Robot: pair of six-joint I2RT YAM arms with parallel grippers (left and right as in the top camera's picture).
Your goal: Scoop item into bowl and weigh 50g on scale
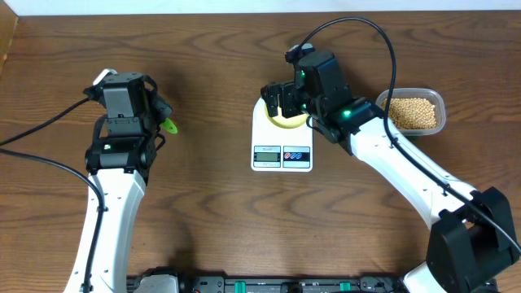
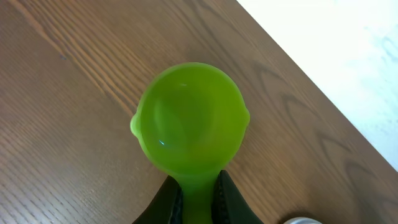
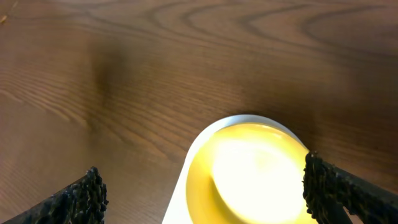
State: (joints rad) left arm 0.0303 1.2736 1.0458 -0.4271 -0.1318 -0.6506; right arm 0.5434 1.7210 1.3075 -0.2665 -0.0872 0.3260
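Observation:
The tan beans [image 1: 413, 113] lie beyond the scale from my left gripper's green scoop, so next my right gripper backs off the bowl and takes the scoop's handle [image 1: 169, 126].
The pale yellow bowl [image 1: 286, 121] sits on the white scale [image 1: 282, 146] and looks empty in the right wrist view [image 3: 249, 174]. My right gripper [image 1: 281, 99] hangs open just over the bowl's far side; its fingers [image 3: 202, 186] are wide apart and hold nothing. My left gripper [image 1: 155, 110] is shut on the handle of an empty green scoop [image 1: 169, 124], whose round cup [image 2: 189, 118] hovers over bare wood at the left. The tan beans [image 1: 413, 113] lie in a clear container at the far right.
The clear plastic container [image 1: 438, 102] stands right of the scale, behind my right arm. The table's far edge [image 2: 298, 56] runs close beyond the scoop. Black cables trail over the table on both sides.

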